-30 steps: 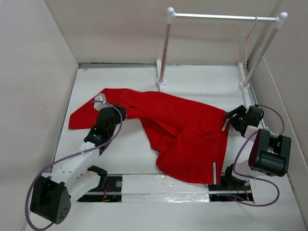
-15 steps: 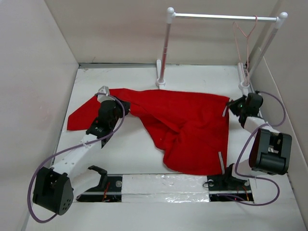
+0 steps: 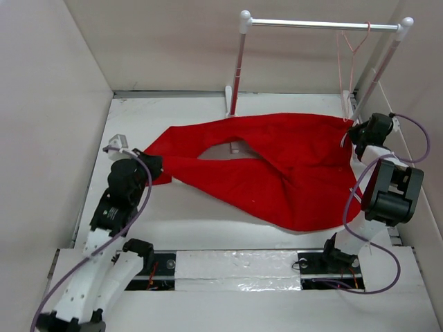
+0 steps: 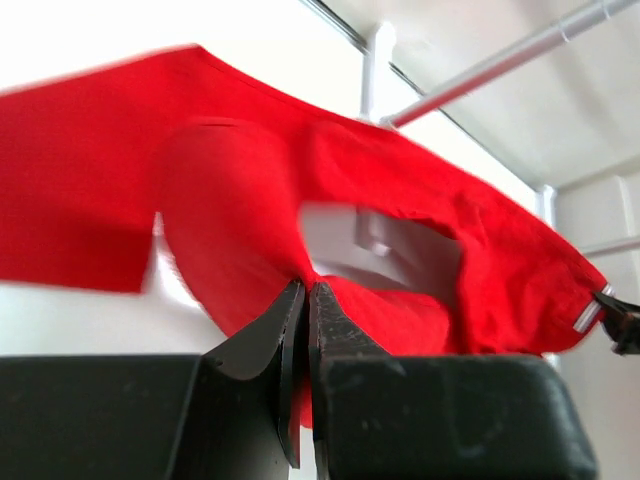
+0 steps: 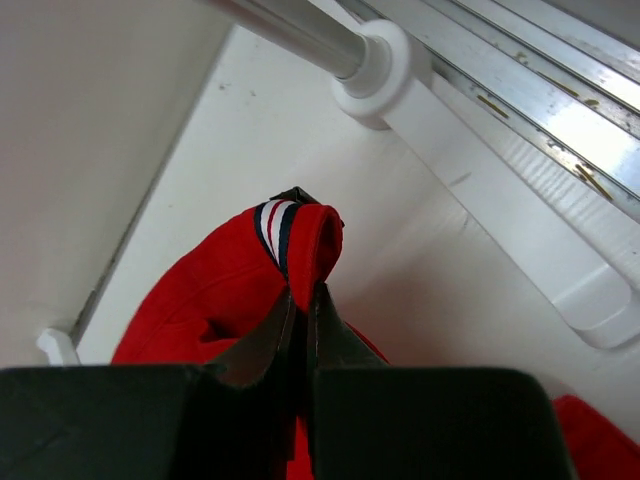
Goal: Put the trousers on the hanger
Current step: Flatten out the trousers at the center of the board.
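Note:
Next, my right gripper lets go of the trousers' waistband and moves to the near leg (image 3: 223,182) to straighten it, because the trousers' legs (image 3: 170,153) run together at my left gripper.
The red trousers (image 3: 291,166) hang stretched between both grippers above the table, with a gap between the legs near the middle. My left gripper (image 3: 154,166) is shut on the cloth's left end; in the left wrist view the jaws (image 4: 308,288) pinch a red fold (image 4: 240,200). My right gripper (image 3: 351,131) is shut on the right end, close to the rack's right foot. In the right wrist view its jaws (image 5: 303,292) clamp a red edge with striped trim (image 5: 300,235). The thin pink hanger (image 3: 351,52) hangs from the right end of the rack's bar, above the right gripper.
A white-posted rack with a silver bar (image 3: 311,24) stands at the back of the table; its left post (image 3: 237,76) rises behind the trousers and its right foot (image 5: 470,130) lies just past the right gripper. Walls close in on the left, back and right.
The right gripper shut on the trousers' edge and moved back toward the rack's right foot. The left arm pulled its end leftward and nearer. The trousers rose off the table and stretched out.

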You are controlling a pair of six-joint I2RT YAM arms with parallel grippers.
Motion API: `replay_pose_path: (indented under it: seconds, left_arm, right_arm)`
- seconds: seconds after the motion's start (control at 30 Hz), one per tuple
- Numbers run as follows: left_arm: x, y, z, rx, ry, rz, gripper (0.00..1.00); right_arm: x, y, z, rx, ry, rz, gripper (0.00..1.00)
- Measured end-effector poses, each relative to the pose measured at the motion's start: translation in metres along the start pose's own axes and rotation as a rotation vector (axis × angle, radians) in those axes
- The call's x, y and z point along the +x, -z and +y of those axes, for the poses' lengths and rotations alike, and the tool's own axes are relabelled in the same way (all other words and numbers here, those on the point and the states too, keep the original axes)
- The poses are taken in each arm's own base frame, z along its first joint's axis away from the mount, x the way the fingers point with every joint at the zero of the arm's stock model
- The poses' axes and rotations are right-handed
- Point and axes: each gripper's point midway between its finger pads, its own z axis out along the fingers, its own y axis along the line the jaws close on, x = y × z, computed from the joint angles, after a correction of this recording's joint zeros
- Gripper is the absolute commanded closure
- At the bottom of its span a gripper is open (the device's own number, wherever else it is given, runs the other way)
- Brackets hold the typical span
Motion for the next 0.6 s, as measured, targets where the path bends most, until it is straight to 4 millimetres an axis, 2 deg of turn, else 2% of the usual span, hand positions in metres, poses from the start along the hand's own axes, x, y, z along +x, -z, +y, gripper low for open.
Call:
replay_pose_path:
  seconds: [0.1, 0.13, 0.2, 0.3, 0.33, 0.37, 0.43, 0.53, 0.57, 0.6]
  left_arm:
    - [-0.016, 0.028, 0.013, -0.069, -0.049, -0.041, 1.00]
    - [-0.032, 0.044, 0.009, -0.066, -0.050, -0.086, 1.00]
    - [-0.047, 0.064, 0.007, -0.066, -0.062, -0.125, 1.00]
    - [-0.057, 0.084, -0.002, -0.023, -0.066, -0.150, 0.97]
    - [-0.055, 0.086, -0.005, -0.006, -0.072, -0.141, 0.95]
    - [-0.051, 0.083, -0.006, -0.001, -0.079, -0.117, 0.90]
    - [-0.037, 0.072, -0.005, -0.012, -0.096, -0.046, 0.87]
    - [-0.018, 0.056, 0.006, -0.064, -0.111, 0.031, 0.76]
    - [-0.014, 0.053, 0.010, -0.081, -0.111, 0.045, 0.67]
    - [-0.012, 0.053, 0.014, -0.096, -0.111, 0.047, 0.65]
  right_arm:
    - [0.002, -0.006, -0.006, 0.030, 0.012, 0.011, 1.00]
    - [0.000, -0.007, -0.005, 0.035, 0.017, 0.010, 1.00]
    - [-0.005, -0.008, -0.003, 0.043, 0.026, -0.002, 0.96]
    - [-0.009, -0.009, 0.000, 0.052, 0.035, -0.016, 0.54]
    - [-0.008, -0.009, 0.001, 0.055, 0.039, -0.020, 0.32]
    - [-0.008, -0.009, 0.002, 0.058, 0.040, -0.025, 0.25]
    - [-0.007, -0.003, 0.007, 0.056, 0.048, -0.035, 0.17]
    - [-0.005, 0.021, 0.014, 0.033, 0.051, -0.053, 0.16]
    - [-0.005, 0.031, 0.017, 0.017, 0.050, -0.065, 0.16]
    - [-0.005, 0.041, 0.020, 0.002, 0.049, -0.077, 0.16]
